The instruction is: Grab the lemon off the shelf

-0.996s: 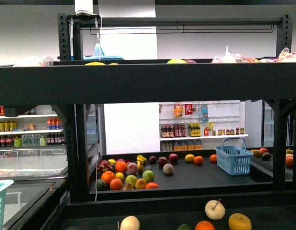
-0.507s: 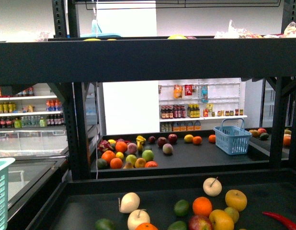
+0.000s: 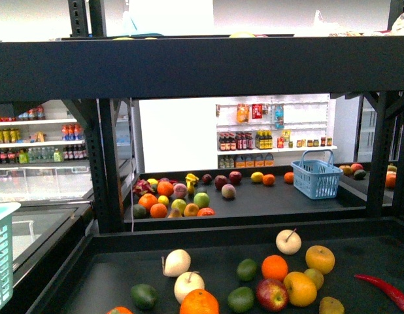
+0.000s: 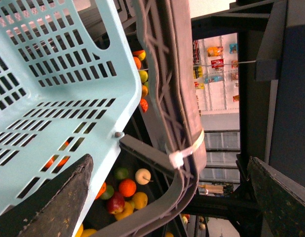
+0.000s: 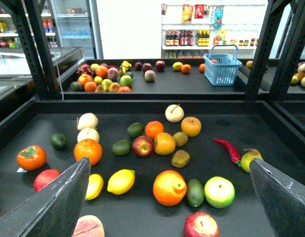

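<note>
The grey handle is joined to the pale teal basket's rim (image 4: 129,101) by a round pin (image 4: 119,134). The basket will therefore swing and tip when I carry it.
The lemon (image 5: 121,181), bright yellow and oval, lies on the black deck (image 5: 142,217) of the shelf (image 3: 202,69), seen only in the right wrist view. My right gripper (image 5: 168,163) is open above the deck. The lemon sits low between its fingers, closer to the left-hand finger (image 5: 58,202), with nothing touching it. My left gripper (image 4: 170,159) is open too. The grey handle (image 4: 165,98) of a pale teal basket (image 4: 54,74) runs across the gap between its fingers. Neither arm shows in the front view.
A smaller yellow fruit (image 5: 94,185) lies beside the lemon, and a big orange (image 5: 169,187), an avocado (image 5: 195,192) and a green apple (image 5: 219,191) lie on its other side. Several more fruits and a red chilli (image 5: 226,149) lie farther back. A blue basket (image 3: 318,175) stands on the far deck.
The front view has sunk and tipped down. The top beam rose in the picture, and more of the near deck's fruits came into sight.
</note>
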{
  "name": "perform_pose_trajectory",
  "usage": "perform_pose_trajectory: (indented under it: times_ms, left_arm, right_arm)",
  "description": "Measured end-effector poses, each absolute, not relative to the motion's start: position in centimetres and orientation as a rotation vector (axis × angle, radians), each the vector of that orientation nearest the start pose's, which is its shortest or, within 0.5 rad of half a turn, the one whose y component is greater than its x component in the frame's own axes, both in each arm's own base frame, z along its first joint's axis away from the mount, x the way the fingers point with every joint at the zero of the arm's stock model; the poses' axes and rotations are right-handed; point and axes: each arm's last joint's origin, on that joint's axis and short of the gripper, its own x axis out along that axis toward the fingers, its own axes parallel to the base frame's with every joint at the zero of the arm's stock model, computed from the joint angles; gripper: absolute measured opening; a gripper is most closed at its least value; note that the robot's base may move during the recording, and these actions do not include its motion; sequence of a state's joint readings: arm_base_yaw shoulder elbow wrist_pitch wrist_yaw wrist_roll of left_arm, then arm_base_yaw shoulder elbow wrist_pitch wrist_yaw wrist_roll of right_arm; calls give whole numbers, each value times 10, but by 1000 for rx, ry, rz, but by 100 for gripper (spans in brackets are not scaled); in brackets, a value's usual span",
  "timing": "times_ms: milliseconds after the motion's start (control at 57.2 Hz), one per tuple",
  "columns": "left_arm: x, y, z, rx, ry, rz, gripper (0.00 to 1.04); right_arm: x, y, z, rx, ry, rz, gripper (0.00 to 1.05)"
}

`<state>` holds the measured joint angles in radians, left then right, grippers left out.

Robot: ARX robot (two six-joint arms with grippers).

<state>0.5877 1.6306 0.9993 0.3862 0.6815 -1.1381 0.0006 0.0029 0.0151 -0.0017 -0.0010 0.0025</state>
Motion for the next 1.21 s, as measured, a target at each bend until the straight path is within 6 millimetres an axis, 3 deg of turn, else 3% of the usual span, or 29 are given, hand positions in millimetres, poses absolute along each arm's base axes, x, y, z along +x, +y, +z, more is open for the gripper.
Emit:
perform_pose_trajectory:
  times_ms: [280, 734, 1205]
  left_arm:
    - [333, 215, 252, -1335, 165, 45, 97]
    - [366, 226, 234, -1389, 76, 73, 96]
    - [367, 223, 236, -1394, 35, 127, 22]
  right_arm:
    - [97, 0, 168, 2, -10, 2, 97]
    - [97, 0, 168, 2, -10, 2, 97]
    - [97, 0, 168, 2, -10, 2, 97]
